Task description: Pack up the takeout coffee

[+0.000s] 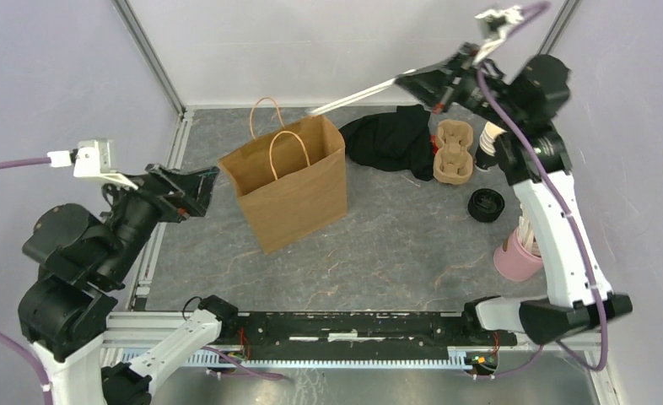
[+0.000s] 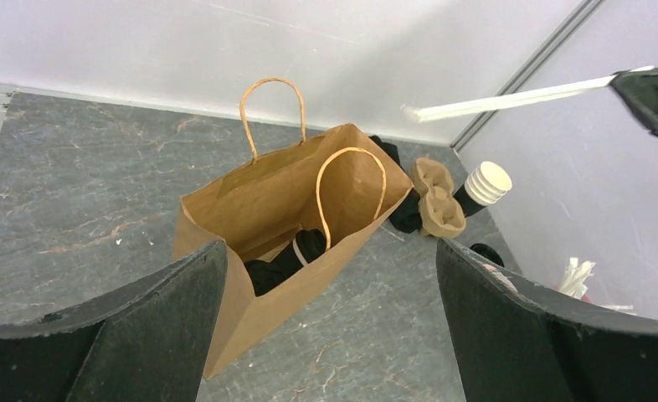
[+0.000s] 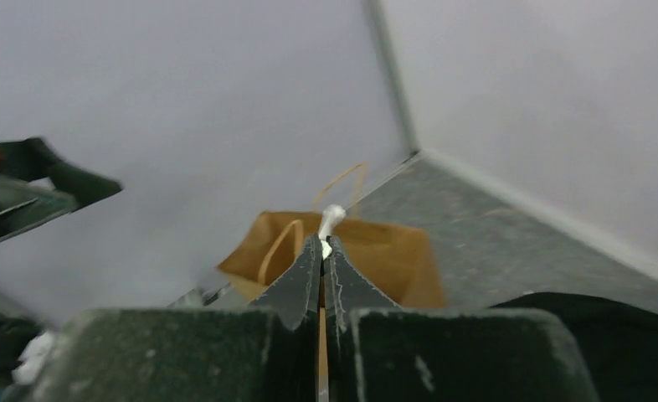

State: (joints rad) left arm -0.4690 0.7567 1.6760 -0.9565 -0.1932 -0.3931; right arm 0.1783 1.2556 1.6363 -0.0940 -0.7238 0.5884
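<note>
My right gripper continues toward the bag's opening (image 1: pixel 289 153), as the white straw's loose end (image 1: pixel 315 111) reaches over the open bag, and lets go once the straw dips inside.
A brown paper bag (image 1: pixel 290 181) stands open mid-table. In the left wrist view two black capped coffee cups (image 2: pixel 296 255) lie inside the bag (image 2: pixel 250 201), partly hidden by its wall. My right gripper (image 1: pixel 406 83) is raised at the back right, shut on a long white wrapped straw (image 1: pixel 358 94) whose free end reaches over the bag's top. In the right wrist view the jaws of my right gripper (image 3: pixel 323 248) pinch the straw (image 3: pixel 332 219) above the bag (image 3: pixel 376 251). My left gripper (image 1: pixel 203 187) is open and empty, left of the bag, and it shows wide open in the left wrist view (image 2: pixel 330 335).
A black cloth (image 1: pixel 387 139) lies behind the bag's right side. Next to it are a cardboard cup carrier (image 1: pixel 452 153) and a stack of lidless cups (image 1: pixel 487 142). A loose black lid (image 1: pixel 486 205) and a pink holder of straws (image 1: pixel 518 257) stand at the right.
</note>
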